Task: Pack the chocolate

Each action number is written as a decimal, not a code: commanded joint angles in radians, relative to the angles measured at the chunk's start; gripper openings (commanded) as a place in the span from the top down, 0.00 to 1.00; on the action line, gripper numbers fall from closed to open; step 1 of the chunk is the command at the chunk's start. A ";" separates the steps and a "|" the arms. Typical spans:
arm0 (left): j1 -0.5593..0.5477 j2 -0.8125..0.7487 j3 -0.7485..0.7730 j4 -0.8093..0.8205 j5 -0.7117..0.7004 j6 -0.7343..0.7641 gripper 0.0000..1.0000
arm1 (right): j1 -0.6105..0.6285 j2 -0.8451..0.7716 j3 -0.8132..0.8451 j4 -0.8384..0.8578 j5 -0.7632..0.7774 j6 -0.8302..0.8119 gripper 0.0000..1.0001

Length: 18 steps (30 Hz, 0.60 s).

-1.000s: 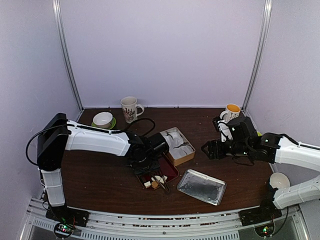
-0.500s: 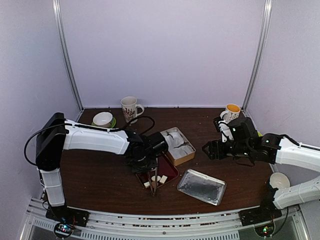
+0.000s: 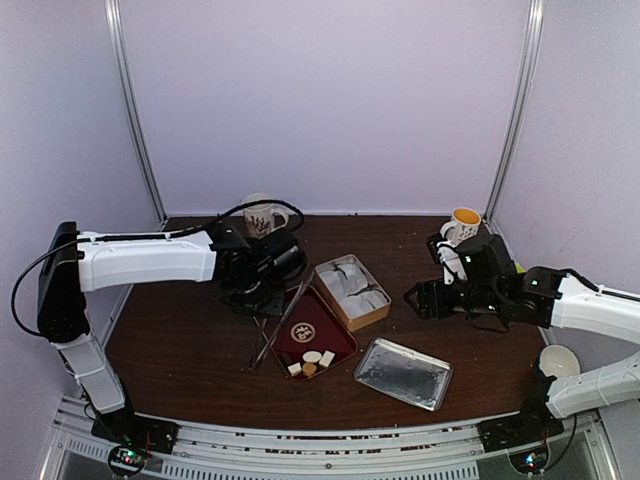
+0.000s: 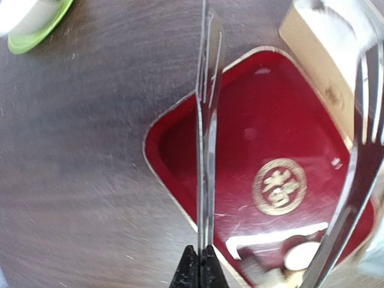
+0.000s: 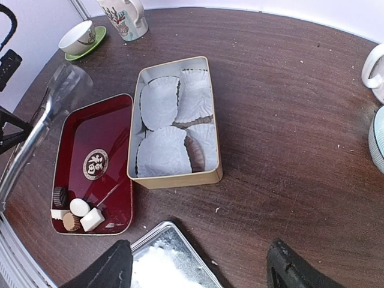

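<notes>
The robot's left gripper has an arm of the tongs (image 4: 345, 219) hanging outside its fingers, so the robot should set the tongs down across the red tray (image 3: 305, 331), open wide and take hold of both arms.
Several small chocolate pieces (image 3: 311, 362) (image 5: 75, 213), cream-white and brown, lie in the near corner of the red tray (image 3: 318, 330) (image 5: 90, 138). They show blurred in the left wrist view too, as chocolate (image 4: 300, 258). The tan tin (image 3: 352, 290) (image 5: 174, 177) beside the tray holds white paper liners. My left gripper (image 3: 260, 295) (image 4: 201, 267) is shut on thin metal tongs (image 4: 205, 138), whose blades are spread apart over the tray's left rim. No chocolate shows between the blades. My right gripper (image 3: 420, 298) (image 5: 195, 273) hangs open to the right of the tin, with nothing in it.
The silver tin lid (image 3: 403, 373) (image 5: 162, 264) lies in front of the tin. A patterned mug (image 3: 262, 213) (image 5: 126, 15) and a cup on a green saucer (image 5: 78, 37) stand at the back left. A yellow-lined mug (image 3: 464, 222) stands at the back right, a white cup (image 3: 558, 360) near right.
My left gripper has shut on one blade and left the tongs spread. The arm has drawn back up and to the left, away from the chocolate pieces. The right arm has not moved.
</notes>
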 commanded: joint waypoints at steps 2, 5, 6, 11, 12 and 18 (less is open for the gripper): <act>0.018 -0.031 -0.076 0.110 0.011 0.316 0.97 | 0.000 0.009 0.011 0.017 0.002 0.005 0.23; 0.047 -0.032 -0.125 0.187 0.053 0.351 0.96 | 0.000 0.014 0.015 0.013 -0.001 0.013 0.23; 0.056 -0.030 -0.140 0.205 0.065 0.360 0.95 | -0.001 0.013 0.016 0.013 -0.001 0.015 0.23; 0.079 -0.003 -0.174 0.288 0.089 0.412 0.91 | 0.000 0.000 0.006 0.015 0.002 0.027 0.23; 0.081 0.004 -0.173 0.296 0.088 0.419 0.91 | 0.000 -0.002 0.002 0.016 0.004 0.028 0.23; 0.086 0.028 -0.177 0.335 0.092 0.462 0.83 | 0.000 -0.015 -0.002 0.002 0.008 0.028 0.23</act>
